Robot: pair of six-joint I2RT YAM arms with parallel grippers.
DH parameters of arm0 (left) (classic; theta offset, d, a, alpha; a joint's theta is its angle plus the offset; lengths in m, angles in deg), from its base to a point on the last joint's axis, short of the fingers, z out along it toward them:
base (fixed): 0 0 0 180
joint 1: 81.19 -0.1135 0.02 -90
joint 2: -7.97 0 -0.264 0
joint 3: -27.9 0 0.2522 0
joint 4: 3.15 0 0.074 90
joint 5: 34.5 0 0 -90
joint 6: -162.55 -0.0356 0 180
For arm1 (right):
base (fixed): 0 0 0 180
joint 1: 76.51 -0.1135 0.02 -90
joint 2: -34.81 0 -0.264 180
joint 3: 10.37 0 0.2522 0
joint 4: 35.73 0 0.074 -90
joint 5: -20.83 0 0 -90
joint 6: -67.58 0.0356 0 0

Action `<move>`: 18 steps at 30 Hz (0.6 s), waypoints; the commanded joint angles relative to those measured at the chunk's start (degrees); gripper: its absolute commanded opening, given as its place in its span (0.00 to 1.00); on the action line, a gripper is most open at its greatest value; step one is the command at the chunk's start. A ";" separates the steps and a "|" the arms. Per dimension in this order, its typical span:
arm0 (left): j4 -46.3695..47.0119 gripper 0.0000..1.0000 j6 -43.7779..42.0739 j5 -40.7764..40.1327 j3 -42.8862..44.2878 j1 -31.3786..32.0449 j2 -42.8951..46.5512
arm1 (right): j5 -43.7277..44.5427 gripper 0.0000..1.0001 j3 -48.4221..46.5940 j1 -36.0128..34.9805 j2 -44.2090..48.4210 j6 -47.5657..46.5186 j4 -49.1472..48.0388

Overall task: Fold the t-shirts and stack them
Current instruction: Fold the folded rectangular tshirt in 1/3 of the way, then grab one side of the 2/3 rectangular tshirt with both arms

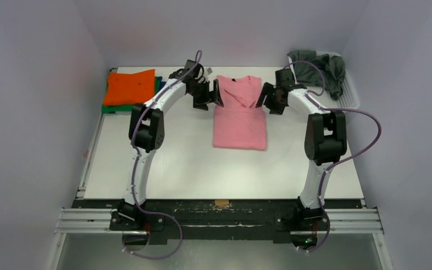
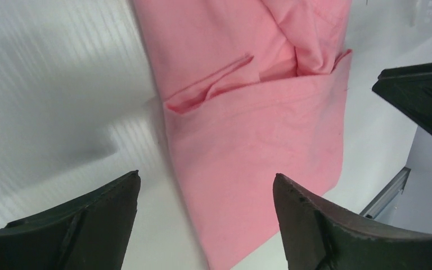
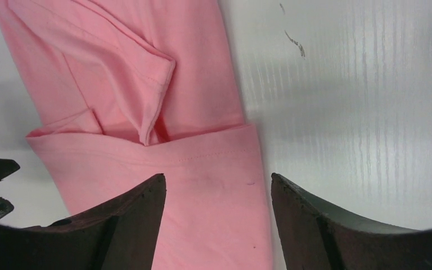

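The hem [image 1: 239,109] is folded double on top of the body, so I expect the near folded edge [image 1: 239,148] to take its layers along together over the collar when the robot folds it up.
A salmon pink t-shirt [image 1: 239,115] lies partly folded in the middle of the table, its lower half doubled up over the body and its sleeves tucked in; it also fills the left wrist view [image 2: 259,129] and the right wrist view [image 3: 146,112]. My left gripper [image 1: 212,97] hangs open just off the shirt's left edge [image 2: 205,180], holding nothing. Open too, my right gripper [image 1: 265,98] hovers over the shirt's right edge [image 3: 216,180], empty. An orange t-shirt [image 1: 128,86] lies folded on a green one [image 1: 112,108] at the far left. A dark grey t-shirt [image 1: 320,68] is crumpled in the basket.
The white slotted basket [image 1: 349,97] stands at the far right corner. Grey walls close in the table on three sides. A metal rail [image 1: 219,219] runs along the near edge by the arm bases.
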 commanded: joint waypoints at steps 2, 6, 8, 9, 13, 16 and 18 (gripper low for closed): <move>3.18 0.87 -0.86 2.32 -10.72 -0.33 15.07 | 0.50 0.68 3.45 0.17 7.76 -0.56 -0.62; 9.72 0.87 1.64 3.32 -28.36 -0.04 25.92 | -1.37 0.67 15.03 0.17 15.79 -0.78 -1.23; 12.62 0.87 3.59 3.89 -37.08 0.29 30.58 | -2.48 0.67 20.85 0.18 19.97 -0.44 -1.54; 14.30 0.87 4.74 3.92 -42.57 0.56 32.53 | -2.57 0.67 23.50 0.16 21.84 -0.08 -1.57; 18.65 0.87 8.08 3.47 -52.77 2.45 36.79 | -4.84 0.66 31.92 0.16 27.71 1.37 -2.69; 18.72 0.87 8.69 0.84 -54.55 4.32 36.69 | -5.31 0.66 36.15 0.15 28.73 1.96 -5.21; 18.68 0.84 9.56 -0.38 -54.24 5.25 35.46 | -5.34 0.65 38.07 0.10 28.08 2.87 -7.19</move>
